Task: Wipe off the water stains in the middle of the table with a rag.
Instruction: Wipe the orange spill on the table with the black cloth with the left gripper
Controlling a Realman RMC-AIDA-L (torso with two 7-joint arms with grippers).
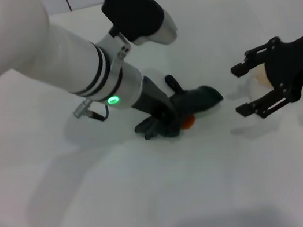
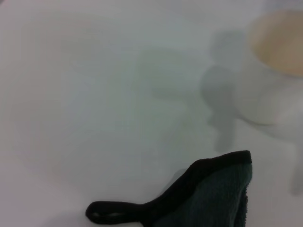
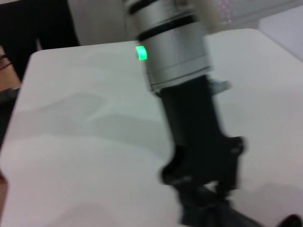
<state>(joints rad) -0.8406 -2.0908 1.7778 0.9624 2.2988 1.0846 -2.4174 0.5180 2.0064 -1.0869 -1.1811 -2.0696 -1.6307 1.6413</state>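
The orange blob shows at the rag's near edge, so next my left gripper pulls the rag back over that blob, toward the near side of the table.
My left gripper is held a little above the white table near its middle, shut on the dark green rag. The rag hangs bunched from the gripper, mostly toward the right. A small orange blob of liquid shows at the rag's near edge, partly covered. The left wrist view shows the rag's corner with its black loop just above the table. My right gripper is open, right of the rag and apart from it. The right wrist view shows the left arm's gripper from the side.
A white paper cup stands on the table below the right gripper's open fingers. It also shows in the left wrist view, just beyond the rag. My left arm spans the table's back left.
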